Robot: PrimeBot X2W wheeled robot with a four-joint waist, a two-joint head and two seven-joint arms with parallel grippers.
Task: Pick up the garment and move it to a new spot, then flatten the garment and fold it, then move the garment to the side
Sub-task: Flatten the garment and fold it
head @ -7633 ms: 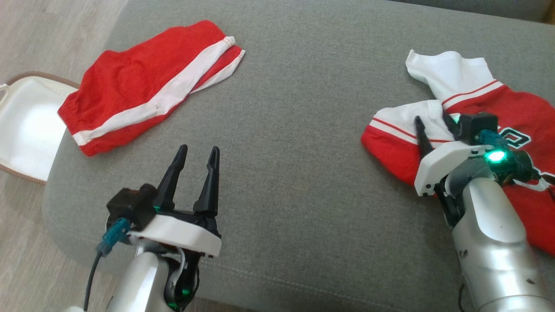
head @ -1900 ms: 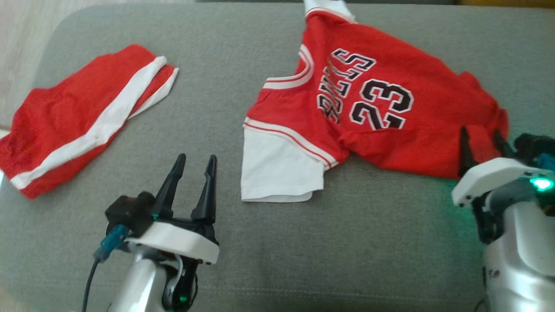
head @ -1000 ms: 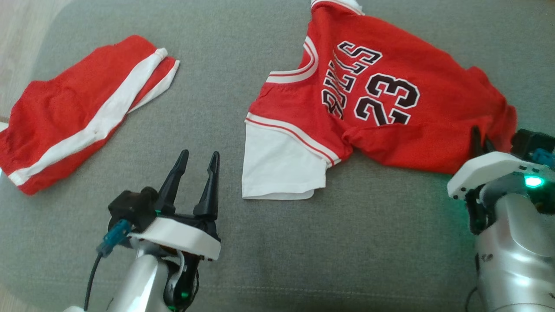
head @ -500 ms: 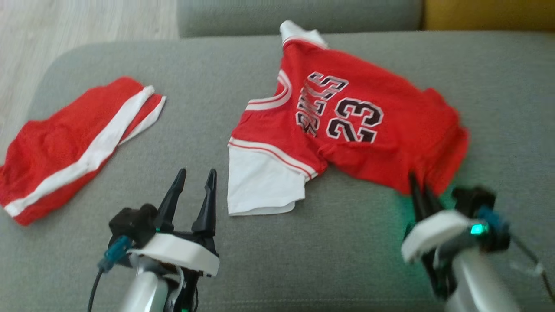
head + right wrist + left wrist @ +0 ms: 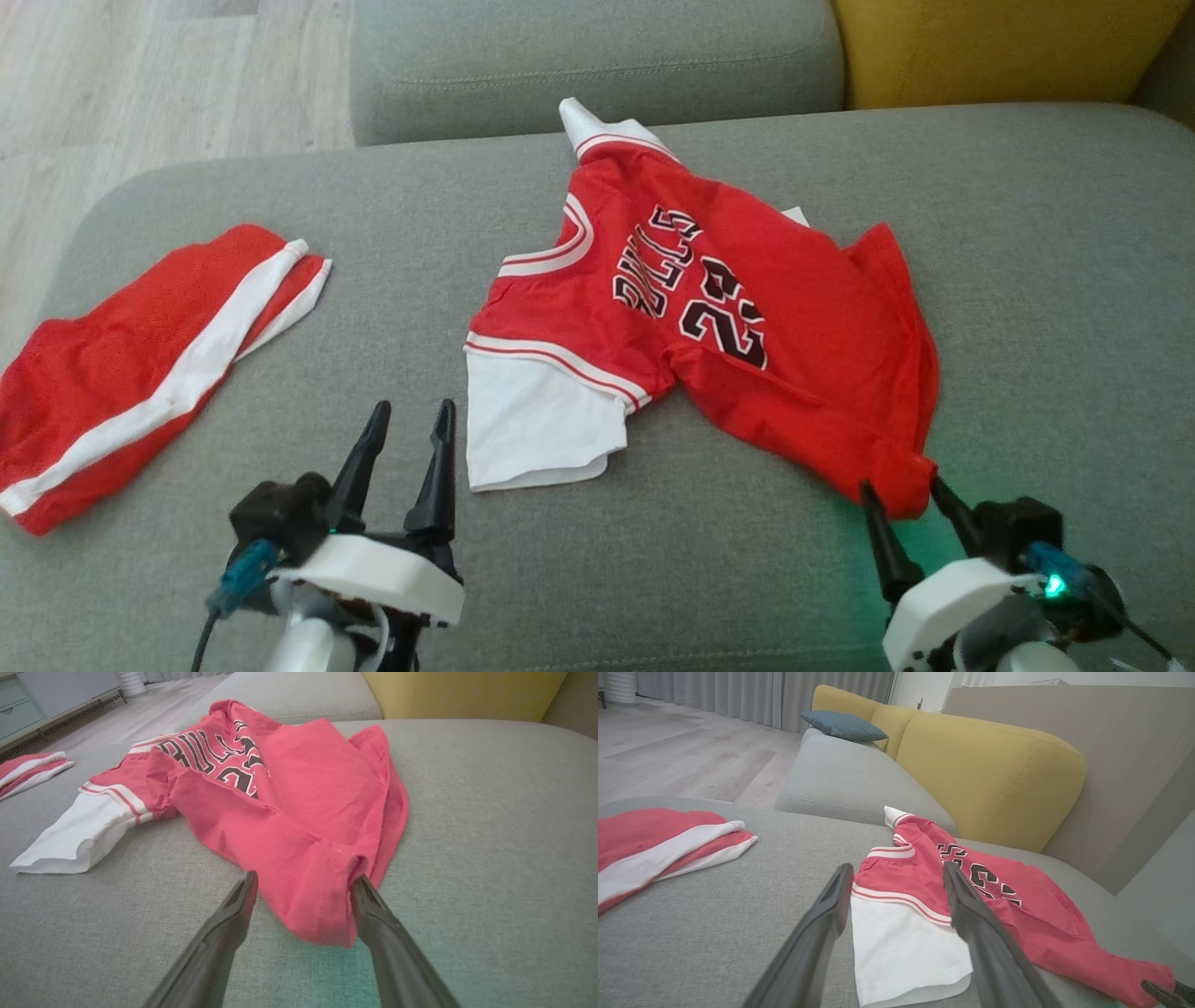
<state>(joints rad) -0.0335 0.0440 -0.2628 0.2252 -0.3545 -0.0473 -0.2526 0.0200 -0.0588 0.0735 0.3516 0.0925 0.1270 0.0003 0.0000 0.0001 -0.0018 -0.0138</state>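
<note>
Slack folds bend sharply below the white sleeve, so the jersey's near side will stretch out into a straight edge when the robot pulls the hem corner.
The red jersey with white sleeves and black lettering lies rumpled across the middle of the grey sofa seat. A ridge of cloth runs over its number. My right gripper is open at the near right, and the jersey's bunched hem corner sits loose between its two fingers. In the right wrist view the jersey stretches away from that gripper. My left gripper is open with nothing in it, just left of the white sleeve. The left wrist view looks past the left gripper onto the sleeve.
Folded red shorts with a white stripe lie at the seat's left end. Behind stand a grey cushion and a yellow backrest. Wooden floor lies beyond the left edge. A blue pillow rests far back.
The head camera has tilted and shifted. My right gripper dragged the jersey's hem toward the near edge, then opened; the jersey is more bunched. The left gripper moved a little.
</note>
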